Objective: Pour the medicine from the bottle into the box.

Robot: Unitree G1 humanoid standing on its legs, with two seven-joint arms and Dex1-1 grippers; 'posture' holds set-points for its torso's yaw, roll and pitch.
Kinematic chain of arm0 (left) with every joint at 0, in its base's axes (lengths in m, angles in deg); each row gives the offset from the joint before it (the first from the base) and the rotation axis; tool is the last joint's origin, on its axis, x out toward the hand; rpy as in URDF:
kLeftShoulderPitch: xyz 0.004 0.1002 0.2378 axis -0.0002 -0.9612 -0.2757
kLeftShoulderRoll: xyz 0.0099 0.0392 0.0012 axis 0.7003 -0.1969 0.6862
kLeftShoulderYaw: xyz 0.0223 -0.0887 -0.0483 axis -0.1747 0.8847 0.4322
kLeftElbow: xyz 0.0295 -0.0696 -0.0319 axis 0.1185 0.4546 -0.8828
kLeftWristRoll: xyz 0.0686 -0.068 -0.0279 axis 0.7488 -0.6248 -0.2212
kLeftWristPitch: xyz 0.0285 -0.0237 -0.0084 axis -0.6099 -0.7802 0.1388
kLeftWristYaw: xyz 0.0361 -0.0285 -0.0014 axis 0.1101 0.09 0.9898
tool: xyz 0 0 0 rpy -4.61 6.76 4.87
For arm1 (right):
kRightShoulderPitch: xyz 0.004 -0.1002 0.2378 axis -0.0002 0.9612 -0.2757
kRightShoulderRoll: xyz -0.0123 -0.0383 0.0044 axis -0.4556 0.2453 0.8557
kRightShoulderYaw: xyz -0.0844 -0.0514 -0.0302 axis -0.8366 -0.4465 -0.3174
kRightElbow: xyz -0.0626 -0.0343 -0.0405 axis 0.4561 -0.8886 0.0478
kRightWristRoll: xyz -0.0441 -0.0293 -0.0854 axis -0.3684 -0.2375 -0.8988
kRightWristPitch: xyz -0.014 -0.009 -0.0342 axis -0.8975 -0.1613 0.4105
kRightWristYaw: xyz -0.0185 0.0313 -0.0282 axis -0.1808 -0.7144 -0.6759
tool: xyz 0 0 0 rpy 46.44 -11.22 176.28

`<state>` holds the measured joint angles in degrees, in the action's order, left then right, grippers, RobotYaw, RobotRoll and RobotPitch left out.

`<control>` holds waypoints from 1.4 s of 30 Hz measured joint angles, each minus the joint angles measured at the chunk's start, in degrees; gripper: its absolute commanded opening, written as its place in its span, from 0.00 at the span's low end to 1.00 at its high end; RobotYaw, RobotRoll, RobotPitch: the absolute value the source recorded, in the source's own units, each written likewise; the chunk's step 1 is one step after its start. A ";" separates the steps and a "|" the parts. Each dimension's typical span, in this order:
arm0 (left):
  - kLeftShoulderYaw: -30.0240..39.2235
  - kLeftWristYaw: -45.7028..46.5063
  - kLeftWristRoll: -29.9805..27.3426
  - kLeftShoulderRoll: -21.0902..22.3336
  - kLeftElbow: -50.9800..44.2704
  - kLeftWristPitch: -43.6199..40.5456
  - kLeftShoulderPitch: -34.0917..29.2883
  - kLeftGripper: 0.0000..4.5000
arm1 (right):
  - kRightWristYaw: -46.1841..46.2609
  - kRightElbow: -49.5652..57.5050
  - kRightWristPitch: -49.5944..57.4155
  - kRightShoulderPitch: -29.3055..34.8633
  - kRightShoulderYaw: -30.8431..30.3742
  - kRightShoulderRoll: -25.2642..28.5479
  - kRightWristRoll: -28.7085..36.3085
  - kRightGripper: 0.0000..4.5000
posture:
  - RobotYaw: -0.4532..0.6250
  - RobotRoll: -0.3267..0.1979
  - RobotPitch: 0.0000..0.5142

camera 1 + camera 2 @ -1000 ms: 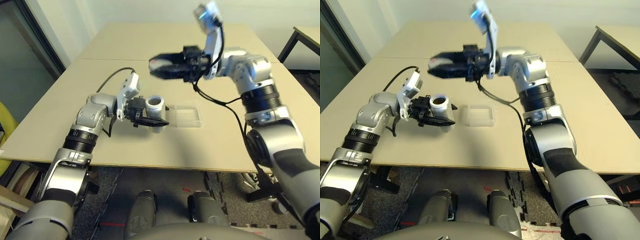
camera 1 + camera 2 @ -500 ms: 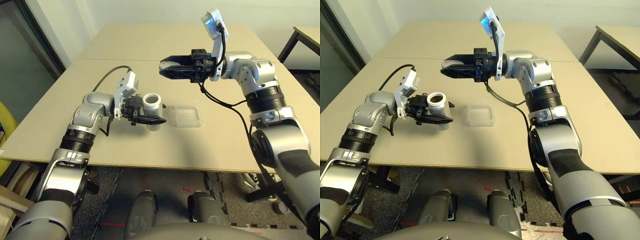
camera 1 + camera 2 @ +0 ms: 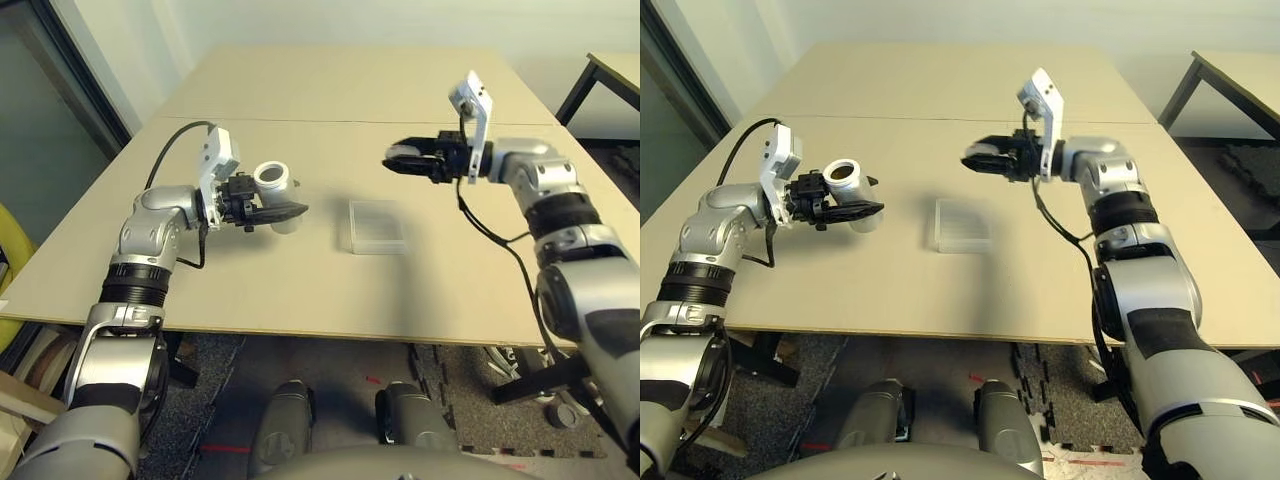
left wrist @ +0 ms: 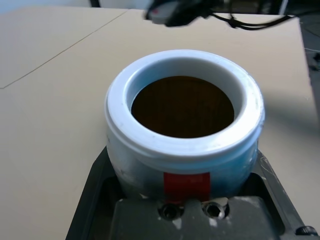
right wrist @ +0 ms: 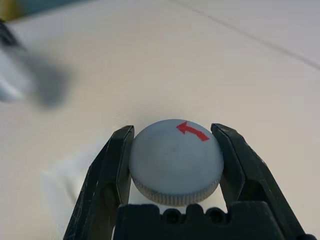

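Note:
I keep lowering the grey cap [image 5: 176, 161] with my right gripper until it rests on the tabletop [image 3: 454, 220] beside the box, because the cap is clear of the bottle and that spot is empty.
My left gripper [image 3: 287, 206] is shut on the bottle [image 3: 273, 183], a silvery cylinder with a white rim and a red label patch [image 4: 186, 186]. It is held at the table's left, uncapped and slightly tilted. Its inside [image 4: 182, 106] looks dark brown, and I cannot make out the medicine as a separate pill. The clear square box [image 3: 377, 226] lies flat at the table's middle, apart from both grippers. My right gripper [image 3: 398, 160] is shut on the grey round cap [image 5: 175, 160] with a red arrow, held above the table beyond the box and to its right.
The tan table [image 3: 330, 90] has a seam running across it behind the grippers. A second table's corner [image 3: 610, 70] stands at the far right. A black cable [image 3: 480, 225] hangs from my right wrist over the tabletop.
My right gripper has carried the cap to the right and lower, away from above the bottle. My left gripper has drawn the bottle to the left, farther from the box.

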<state>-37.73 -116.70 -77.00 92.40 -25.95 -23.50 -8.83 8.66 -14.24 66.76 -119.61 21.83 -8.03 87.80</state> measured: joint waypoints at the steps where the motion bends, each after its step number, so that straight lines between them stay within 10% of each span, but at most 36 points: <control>1: 0.00 0.08 -0.01 -0.01 -0.01 0.02 0.00 0.57 | 1.11 -0.95 -1.27 0.85 0.47 0.50 -0.40 0.58 | 0.41 0.62 0.00; 25: -0.02 -0.64 0.19 0.04 2.66 0.65 2.96 0.57 | 16.71 -13.62 -9.51 7.31 3.94 0.95 -6.91 0.58 | 0.40 0.62 0.00; 31: -0.50 -1.15 0.47 -0.44 3.09 1.25 3.71 0.57 | 19.78 -14.15 -9.58 9.58 3.94 0.93 -8.97 1.00 | 0.39 0.62 0.00; 42: -4.23 4.05 9.07 -4.88 8.47 12.94 9.39 0.57 | 9.38 -9.24 -10.88 10.13 5.81 5.37 -7.82 1.00 | 0.36 0.62 0.00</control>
<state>-41.96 -112.65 -67.93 87.53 -17.48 -10.55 0.56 18.03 -23.48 55.88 -109.47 27.64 -2.66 79.98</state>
